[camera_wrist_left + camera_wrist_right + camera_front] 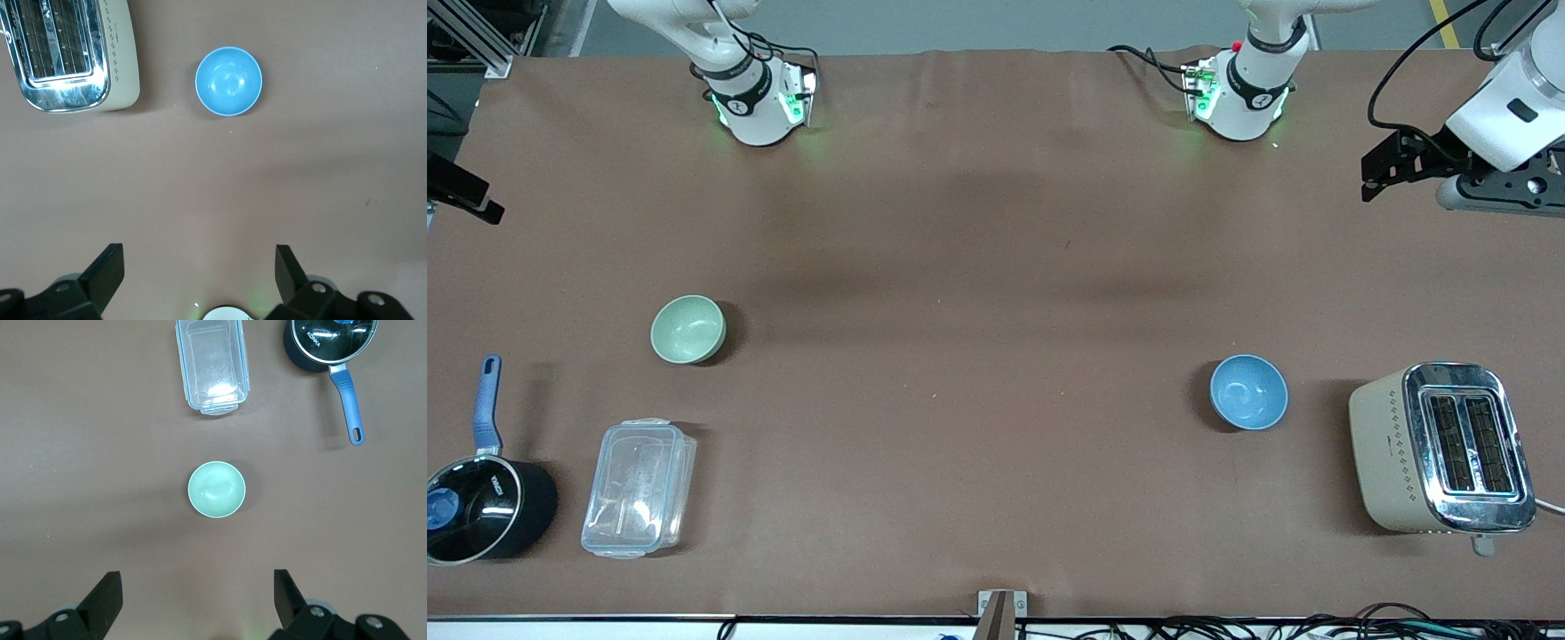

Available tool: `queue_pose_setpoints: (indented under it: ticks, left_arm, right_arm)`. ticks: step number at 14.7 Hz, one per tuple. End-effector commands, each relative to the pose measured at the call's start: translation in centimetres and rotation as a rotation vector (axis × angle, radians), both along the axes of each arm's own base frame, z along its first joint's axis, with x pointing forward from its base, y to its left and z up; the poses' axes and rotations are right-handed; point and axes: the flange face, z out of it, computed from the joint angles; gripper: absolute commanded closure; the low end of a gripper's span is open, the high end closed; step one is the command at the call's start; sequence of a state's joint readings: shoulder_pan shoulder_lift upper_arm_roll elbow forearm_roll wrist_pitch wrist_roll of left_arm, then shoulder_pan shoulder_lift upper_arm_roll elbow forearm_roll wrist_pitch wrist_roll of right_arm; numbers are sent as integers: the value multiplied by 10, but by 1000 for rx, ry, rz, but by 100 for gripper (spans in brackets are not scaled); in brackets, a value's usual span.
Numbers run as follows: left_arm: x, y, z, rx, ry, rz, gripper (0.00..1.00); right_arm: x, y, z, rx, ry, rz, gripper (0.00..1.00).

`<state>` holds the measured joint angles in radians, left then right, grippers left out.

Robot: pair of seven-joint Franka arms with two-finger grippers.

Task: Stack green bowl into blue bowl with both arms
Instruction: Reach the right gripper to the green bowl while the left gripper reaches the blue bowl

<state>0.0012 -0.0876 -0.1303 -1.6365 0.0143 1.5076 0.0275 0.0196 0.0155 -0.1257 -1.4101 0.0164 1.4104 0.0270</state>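
The green bowl's rim point(688, 298) is as wide as the rim of the blue bowl point(1249, 391), so I expect the blue bowl to end up almost hidden when I stack them.
The green bowl point(687, 329) stands upright and empty on the brown table toward the right arm's end; it also shows in the right wrist view point(217, 489). The blue bowl point(1248, 392) stands upright and empty toward the left arm's end, beside the toaster; it also shows in the left wrist view point(229, 81). My left gripper point(199, 257) is open and empty, held high over the table at the left arm's end point(1387, 169). My right gripper point(197, 580) is open and empty, high over the table with the green bowl below it.
A beige and chrome toaster point(1440, 449) stands at the left arm's end. A clear plastic lidded container point(639, 487) and a black saucepan with a blue handle point(480, 502) lie nearer the front camera than the green bowl. The arm bases point(756, 98) point(1240, 93) stand along the table's edge.
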Motion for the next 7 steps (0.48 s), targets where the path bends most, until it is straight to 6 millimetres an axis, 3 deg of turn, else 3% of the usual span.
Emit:
queue_pose_setpoints:
  ticks: [1, 3, 5, 7]
  left_arm:
    - [9, -1, 11, -6, -21, 1, 0]
    - [20, 2, 4, -8, -15, 6, 0]
    - [66, -4, -37, -19, 43, -2, 0]
    - [105, -2, -95, -31, 82, 8, 0]
  right_arm:
    - [0, -2, 0, 12, 3, 11, 0]
    - [-1, -2, 1, 12, 2, 11, 0]
    - [-1, -2, 0, 12, 3, 9, 0]
    - [-1, -2, 0, 12, 5, 9, 0]
